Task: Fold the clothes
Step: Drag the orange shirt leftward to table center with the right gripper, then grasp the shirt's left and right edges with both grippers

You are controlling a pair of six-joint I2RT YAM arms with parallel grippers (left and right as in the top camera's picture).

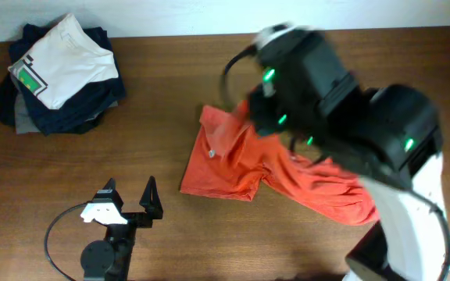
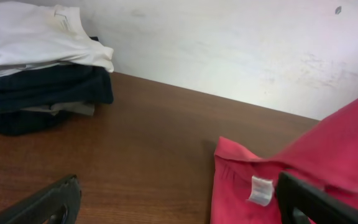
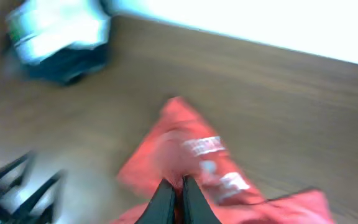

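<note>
My fingers hold the lifted cloth (image 2: 340, 146) sloping in a loose drape, so the orange-red T-shirt (image 2: 234, 186) will spread out yet keep bunched folds when I lift and swing it.
An orange-red T-shirt (image 1: 233, 164) lies crumpled at the table's middle, with a small white neck tag (image 1: 210, 154). My right arm hangs over it and hides its upper part. My right gripper (image 3: 174, 198) is shut on a fold of the shirt (image 3: 185, 149) and holds it lifted; white lettering shows in the blurred right wrist view. My left gripper (image 1: 131, 203) is open and empty, low on the table left of the shirt. In the left wrist view the shirt (image 2: 241, 186) and its tag (image 2: 261, 190) lie by the right finger (image 2: 309, 202).
A pile of dark navy garments (image 1: 69, 109) with a white shirt with a green patch (image 1: 61, 66) on top sits at the far left. It also shows in the left wrist view (image 2: 36, 68). A white wall runs behind the table.
</note>
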